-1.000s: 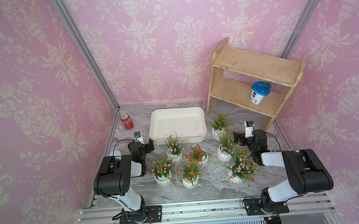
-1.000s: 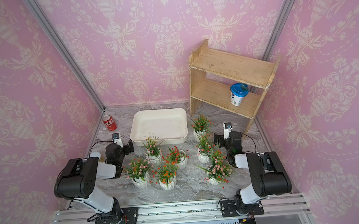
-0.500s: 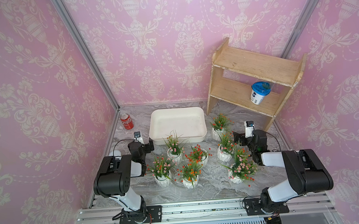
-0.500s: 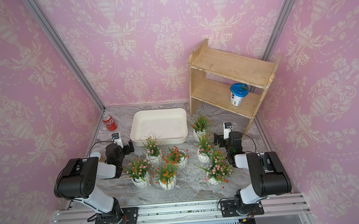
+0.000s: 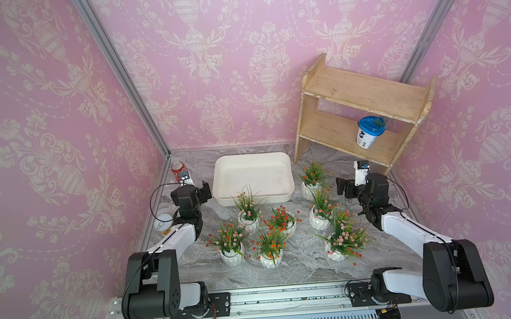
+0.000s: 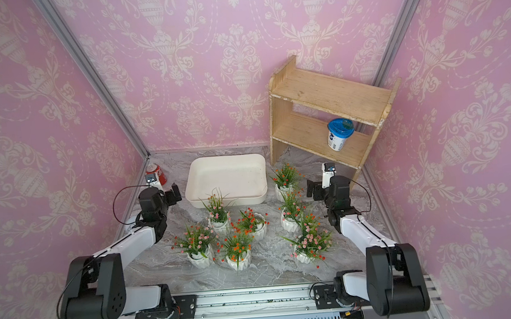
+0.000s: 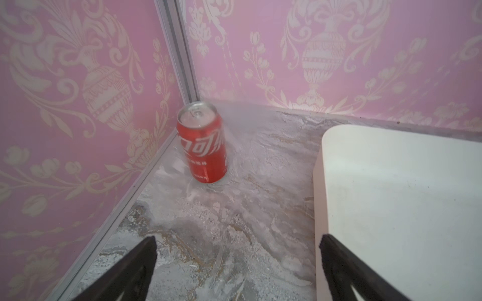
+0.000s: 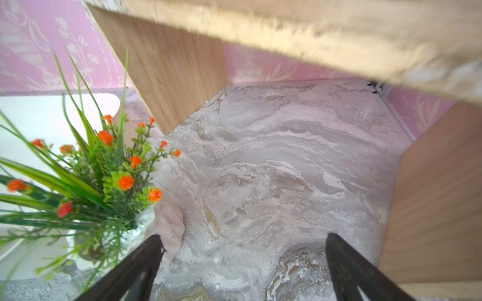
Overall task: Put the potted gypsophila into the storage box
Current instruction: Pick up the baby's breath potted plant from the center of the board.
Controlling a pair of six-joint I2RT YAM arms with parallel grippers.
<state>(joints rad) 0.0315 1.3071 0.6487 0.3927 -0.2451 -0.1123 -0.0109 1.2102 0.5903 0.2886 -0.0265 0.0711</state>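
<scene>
The robot's left gripper hovers next to the storage box's side (image 5: 216,181), beyond the pots, so it should pull back and reach the potted gypsophila (image 5: 231,251) nearest the white-lidded cup.
Several potted gypsophila stand on the marble floor in front of the storage box (image 5: 254,175), from one pot at the left (image 5: 230,245) to one at the right (image 5: 342,243). The cream box is empty in both top views (image 6: 227,176). My left gripper (image 5: 206,190) hovers open by the box's left wall, with nothing between its fingers (image 7: 237,239). My right gripper (image 5: 342,188) is open and empty (image 8: 243,237), just right of the orange-flowered pot (image 8: 104,182) that stands nearest the box's right corner (image 5: 311,176).
A red cola can (image 7: 202,143) stands in the back left corner (image 5: 178,171). A wooden two-tier shelf (image 5: 363,91) at the back right holds a blue-lidded cup (image 5: 369,132); its side panel (image 8: 438,195) is close to my right gripper. A white-lidded cup (image 5: 162,222) sits by the left wall.
</scene>
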